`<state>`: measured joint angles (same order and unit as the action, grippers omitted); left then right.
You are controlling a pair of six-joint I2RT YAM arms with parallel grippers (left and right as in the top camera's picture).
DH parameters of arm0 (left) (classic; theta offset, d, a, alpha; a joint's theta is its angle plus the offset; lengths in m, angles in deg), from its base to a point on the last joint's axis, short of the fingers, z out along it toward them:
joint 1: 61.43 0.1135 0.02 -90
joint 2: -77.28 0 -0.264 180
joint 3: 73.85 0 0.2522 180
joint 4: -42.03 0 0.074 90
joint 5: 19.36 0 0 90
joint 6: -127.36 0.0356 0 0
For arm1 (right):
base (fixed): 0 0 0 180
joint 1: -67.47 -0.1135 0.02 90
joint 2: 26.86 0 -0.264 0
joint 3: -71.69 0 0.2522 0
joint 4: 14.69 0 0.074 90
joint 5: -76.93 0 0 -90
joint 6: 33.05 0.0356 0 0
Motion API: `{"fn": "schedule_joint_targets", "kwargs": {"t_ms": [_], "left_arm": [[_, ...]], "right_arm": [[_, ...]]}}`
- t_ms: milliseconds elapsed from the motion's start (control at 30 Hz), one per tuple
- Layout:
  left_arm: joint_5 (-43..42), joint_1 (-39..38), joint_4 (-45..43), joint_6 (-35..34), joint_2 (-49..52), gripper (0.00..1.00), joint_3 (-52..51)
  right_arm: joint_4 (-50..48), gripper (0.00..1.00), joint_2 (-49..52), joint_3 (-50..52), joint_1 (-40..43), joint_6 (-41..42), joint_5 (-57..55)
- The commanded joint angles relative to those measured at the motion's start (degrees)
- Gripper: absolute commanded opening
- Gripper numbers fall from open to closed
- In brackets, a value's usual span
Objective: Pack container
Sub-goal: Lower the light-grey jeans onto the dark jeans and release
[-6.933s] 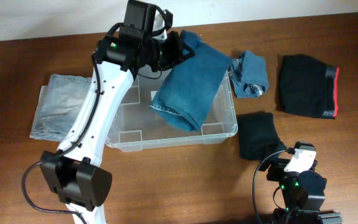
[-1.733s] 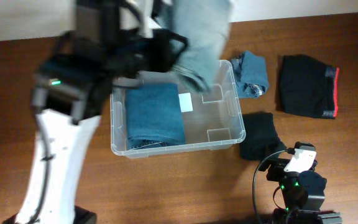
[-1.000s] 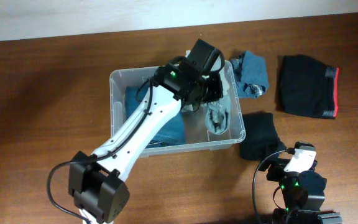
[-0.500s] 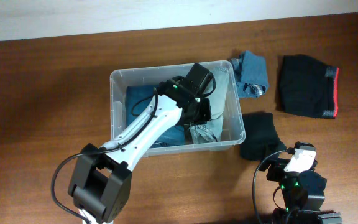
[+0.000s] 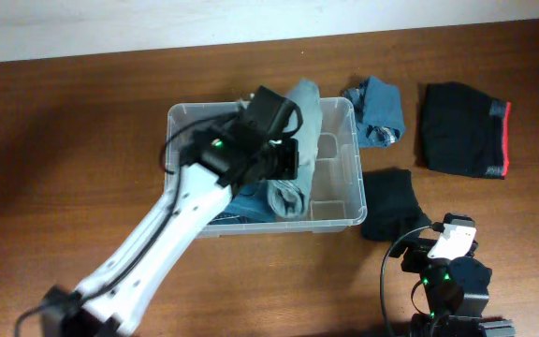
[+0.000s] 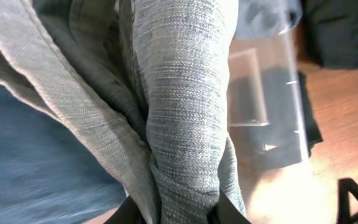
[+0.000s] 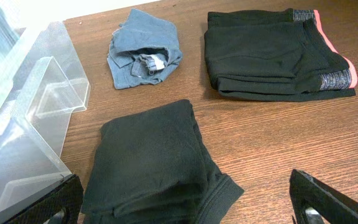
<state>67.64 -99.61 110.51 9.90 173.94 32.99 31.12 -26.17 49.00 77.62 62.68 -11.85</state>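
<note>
The grey garment point(image 5: 294, 195) is hanging past the blue jeans into the empty part of the container. Next, my left gripper moves it back and puts it on top of the jeans point(image 5: 247, 204).
The clear plastic container point(image 5: 356, 159) stands mid-table. It also shows in the left wrist view point(image 6: 291, 93) and the right wrist view point(image 7: 36, 106). Folded blue jeans point(image 5: 243, 201) lie in its left part. My left gripper point(image 5: 284, 157) is over the container, shut on a light grey denim garment point(image 5: 299, 117) that hangs down into the bin. In the left wrist view the grey garment point(image 6: 185, 106) fills the frame, with my left gripper point(image 6: 182, 214) pinching it at the bottom edge. My right gripper point(image 5: 435, 240) rests open and empty near the front right; it also shows in the right wrist view point(image 7: 191, 214).
A folded black garment point(image 5: 389, 201) lies just right of the container, in front of my right gripper point(image 7: 148, 155). A small crumpled blue garment point(image 5: 377, 110) and black shorts with a red band point(image 5: 464, 129) lie at the back right.
My left gripper has come down over the bin with the grey garment, which was earlier on the table left of the bin. The right arm has not moved.
</note>
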Motion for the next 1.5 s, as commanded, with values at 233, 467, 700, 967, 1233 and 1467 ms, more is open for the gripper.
{"fn": "schedule_joint_targets", "kwargs": {"t_ms": [233, 467, 700, 967, 1233, 1467], "left_arm": [[3.96, 7.96, 4.42, 1.49, -4.76, 0.00, -2.75], [-3.30, 9.44, -1.84, -4.66, -4.81, 0.00, -10.12], [-13.51, 6.99, -16.00, -4.70, -5.97, 0.01, -10.10], [-15.87, 4.24, -18.88, 1.88, -5.73, 0.00, -10.12], [-6.64, 4.09, -12.76, 9.18, -5.60, 0.00, -10.51], [-0.15, 8.00, -5.01, 5.14, -5.60, 0.01, -13.42]], "right_arm": [[0.04, 0.98, -0.33, 0.37, 0.37, -0.42, 0.28], [0.04, 0.99, -0.33, 0.37, 0.37, -0.39, 0.28], [0.04, 0.98, -0.33, 0.37, 0.37, -0.42, 0.28], [0.04, 0.98, -0.33, 0.37, 0.37, -0.42, 0.28], [0.07, 0.98, -0.33, 0.37, 0.37, -0.39, 0.28], [0.07, 0.98, -0.33, 0.37, 0.37, -0.42, 0.28]]}}
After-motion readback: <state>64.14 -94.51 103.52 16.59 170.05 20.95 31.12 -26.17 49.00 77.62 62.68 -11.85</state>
